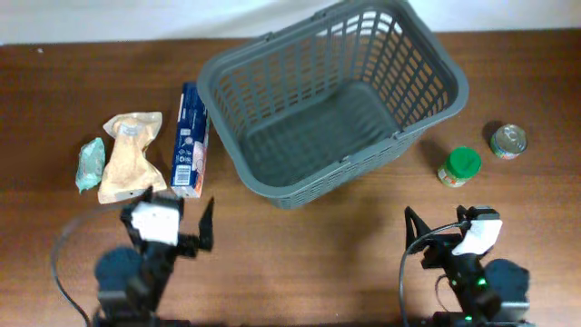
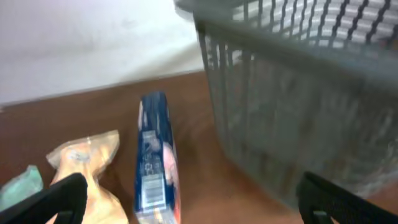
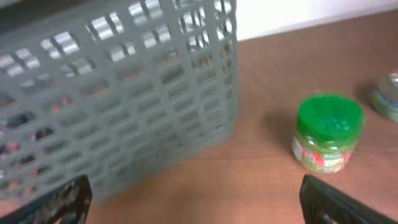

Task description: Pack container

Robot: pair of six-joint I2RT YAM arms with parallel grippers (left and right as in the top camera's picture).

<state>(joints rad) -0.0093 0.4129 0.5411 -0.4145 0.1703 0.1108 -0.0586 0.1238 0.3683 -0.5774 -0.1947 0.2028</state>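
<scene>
My left gripper should push the basket's near corner (image 1: 289, 194) to straighten the grey basket before packing, because the basket stands slanted and its end crowds the blue box.
The dark grey slotted basket (image 1: 331, 100) stands empty at the table's middle back; it also shows in the left wrist view (image 2: 298, 106) and the right wrist view (image 3: 124, 99). A blue box (image 1: 189, 141) (image 2: 155, 162), a tan pouch (image 1: 132, 154) (image 2: 84, 165) and a small teal packet (image 1: 90, 163) (image 2: 22, 186) lie left of it. A green-lidded jar (image 1: 459, 167) (image 3: 328, 132) and a tin can (image 1: 508, 142) (image 3: 387, 96) stand to its right. My left gripper (image 1: 177, 218) (image 2: 193, 205) is open and empty, near the box's front end. My right gripper (image 1: 440, 227) (image 3: 196, 202) is open and empty, in front of the jar.
The wooden table (image 1: 300, 263) ends at a white wall along the back. The basket's handles are folded down on its rim.
</scene>
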